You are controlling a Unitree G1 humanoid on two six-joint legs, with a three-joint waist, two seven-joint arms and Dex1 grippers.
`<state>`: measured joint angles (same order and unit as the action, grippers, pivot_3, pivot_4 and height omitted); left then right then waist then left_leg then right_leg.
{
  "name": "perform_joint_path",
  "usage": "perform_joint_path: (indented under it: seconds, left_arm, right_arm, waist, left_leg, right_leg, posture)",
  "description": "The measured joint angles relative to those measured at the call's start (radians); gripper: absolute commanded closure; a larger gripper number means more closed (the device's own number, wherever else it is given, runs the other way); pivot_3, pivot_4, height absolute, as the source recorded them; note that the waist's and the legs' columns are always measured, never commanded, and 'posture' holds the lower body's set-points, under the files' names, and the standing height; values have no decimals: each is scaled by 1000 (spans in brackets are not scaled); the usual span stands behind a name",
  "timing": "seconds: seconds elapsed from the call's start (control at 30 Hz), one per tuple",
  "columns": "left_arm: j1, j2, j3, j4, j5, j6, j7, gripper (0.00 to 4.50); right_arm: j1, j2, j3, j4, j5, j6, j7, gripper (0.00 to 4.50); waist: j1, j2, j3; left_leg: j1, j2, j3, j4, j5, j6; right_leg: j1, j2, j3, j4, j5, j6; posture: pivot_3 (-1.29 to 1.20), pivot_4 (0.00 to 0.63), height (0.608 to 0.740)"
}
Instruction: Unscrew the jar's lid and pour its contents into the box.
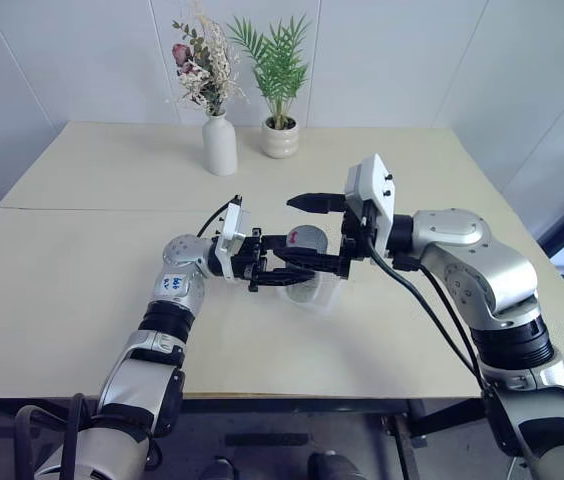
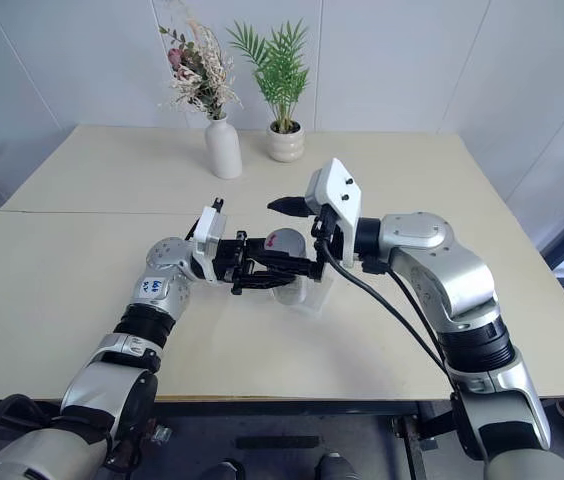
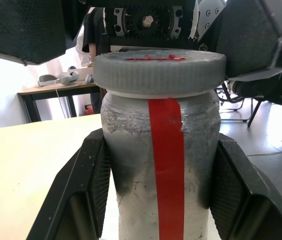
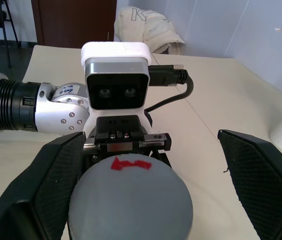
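The grey lid (image 1: 308, 237) reaches across nearly the jar's whole top (image 1: 307, 247), so I should expect the jar to have a wide opening hidden underneath when I unscrew the lid.
My left gripper (image 1: 297, 262) is shut on the silvery-grey jar (image 3: 131, 150), its pads pressed against the jar's sides; a red stripe runs down the jar. It holds the jar in the air over the middle of the table. The grey lid (image 4: 131, 200), marked with red, sits on the jar. My right gripper (image 4: 148, 137) stands open, one finger on each side of the lid, with a gap only to the back one. The transparent box (image 1: 319, 293) rests on the table just under the jar. The contents are hidden inside the jar.
A white vase (image 1: 219, 143) with dried flowers and a white pot (image 1: 280, 138) with a green plant stand at the back of the beige table (image 1: 82, 300). A seam crosses the tabletop on the left.
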<state>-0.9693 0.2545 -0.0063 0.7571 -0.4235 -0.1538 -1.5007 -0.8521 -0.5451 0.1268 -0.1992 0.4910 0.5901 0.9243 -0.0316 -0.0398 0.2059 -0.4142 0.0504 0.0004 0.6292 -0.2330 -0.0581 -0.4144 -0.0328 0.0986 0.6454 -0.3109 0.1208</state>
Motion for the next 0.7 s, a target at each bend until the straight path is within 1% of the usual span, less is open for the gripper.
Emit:
perform_joint_path:
  seconds: [0.7]
  left_arm:
    - [-2,1,0,7,3,0,0,2223]
  right_arm:
    - [47,-83,-26,-56,23,25,1,43]
  waist:
    - [0,0,0]
  left_leg:
    - [0,0,0,0,0,0]
  right_leg:
    - [0,0,0,0,0,0]
  posture:
    - [0,150,740]
